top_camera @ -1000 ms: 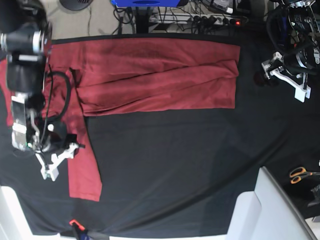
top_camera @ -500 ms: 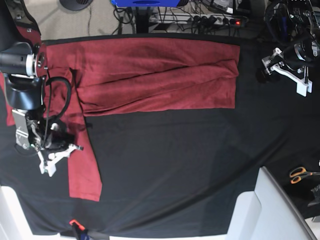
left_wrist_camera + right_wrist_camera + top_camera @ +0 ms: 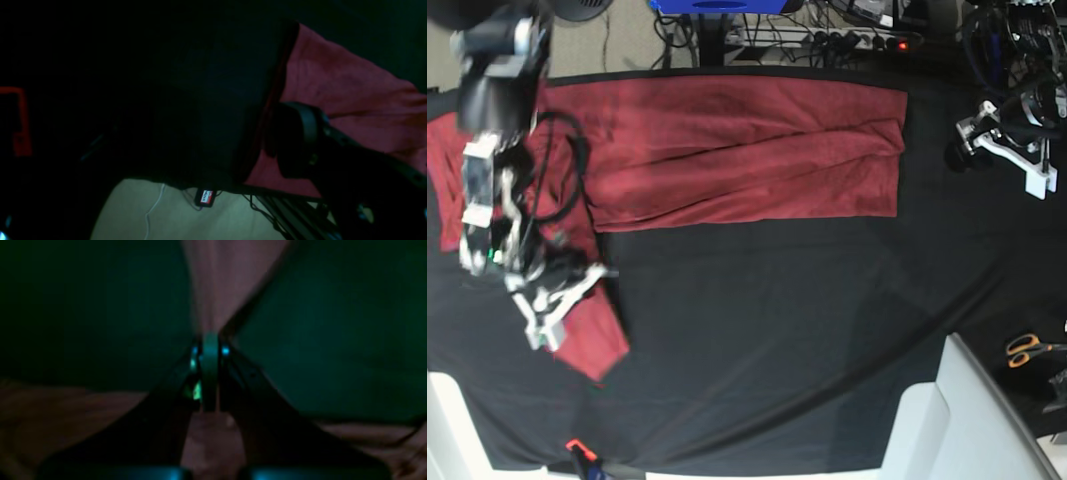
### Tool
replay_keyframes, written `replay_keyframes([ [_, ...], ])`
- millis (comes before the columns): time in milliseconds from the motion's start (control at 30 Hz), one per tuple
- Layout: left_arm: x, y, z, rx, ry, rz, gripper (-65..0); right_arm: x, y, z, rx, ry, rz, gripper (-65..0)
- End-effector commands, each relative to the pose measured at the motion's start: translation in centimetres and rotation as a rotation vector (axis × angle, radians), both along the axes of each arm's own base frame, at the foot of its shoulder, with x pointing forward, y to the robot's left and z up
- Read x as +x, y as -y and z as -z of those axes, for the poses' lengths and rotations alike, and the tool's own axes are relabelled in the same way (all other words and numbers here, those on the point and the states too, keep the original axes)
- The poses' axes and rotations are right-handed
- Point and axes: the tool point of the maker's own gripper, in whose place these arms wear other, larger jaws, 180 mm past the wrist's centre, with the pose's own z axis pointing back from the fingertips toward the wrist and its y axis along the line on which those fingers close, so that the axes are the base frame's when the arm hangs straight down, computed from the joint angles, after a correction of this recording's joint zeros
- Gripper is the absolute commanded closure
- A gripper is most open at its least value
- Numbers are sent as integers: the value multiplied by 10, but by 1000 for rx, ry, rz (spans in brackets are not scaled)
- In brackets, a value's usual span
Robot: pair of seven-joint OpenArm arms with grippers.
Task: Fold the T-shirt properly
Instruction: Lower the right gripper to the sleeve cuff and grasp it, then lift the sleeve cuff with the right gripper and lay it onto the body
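Observation:
The sleeve (image 3: 593,340) trails free and the body lies flat. I should keep carrying it with my right gripper until its fingers are over the T-shirt's body (image 3: 667,183), then release it.
The maroon T-shirt (image 3: 747,150) lies folded lengthwise across the far part of the black table cover (image 3: 777,320). One sleeve (image 3: 592,335) hangs down toward the front left. My right gripper (image 3: 552,312) is shut on that sleeve near its middle. In the right wrist view its jaws (image 3: 210,340) meet on the fabric, and the sleeve (image 3: 227,290) runs away beyond them. My left gripper (image 3: 1005,158) hovers open over the bare cover, to the right of the shirt's edge. The left wrist view is dark and shows the shirt's edge (image 3: 350,93) behind one finger (image 3: 300,140).
Orange-handled scissors (image 3: 1025,348) lie at the right edge. A pale grey box (image 3: 957,420) stands at the front right corner. A small orange clamp (image 3: 577,447) grips the cover's front edge. Cables and a power strip (image 3: 867,40) lie behind the table.
My right gripper has shut on the sleeve and turned. The sleeve's lower end has lifted and now slants to the right. The left gripper has barely shifted.

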Motion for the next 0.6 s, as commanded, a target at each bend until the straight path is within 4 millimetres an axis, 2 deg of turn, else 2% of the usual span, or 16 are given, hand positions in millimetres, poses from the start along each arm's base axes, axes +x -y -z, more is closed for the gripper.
replay_keyframes([
  [0,7,-6,-11,16,36,4,-523,3,-1,-19,-6,51,-4,0],
  [167,9,-14,-16,42,33,16,-523,-51,-30,-26,7,33,-52,0],
  [267,10,-17,-17,49,34,16,-523,-79,-60,-24,15,27,-141,0],
  [467,10,-16,-17,48,35,18,-523,-123,-103,-13,49,-27,-260,0],
  [567,10,-16,-17,47,34,20,-523,-134,-119,-8,70,-38,-296,0],
])
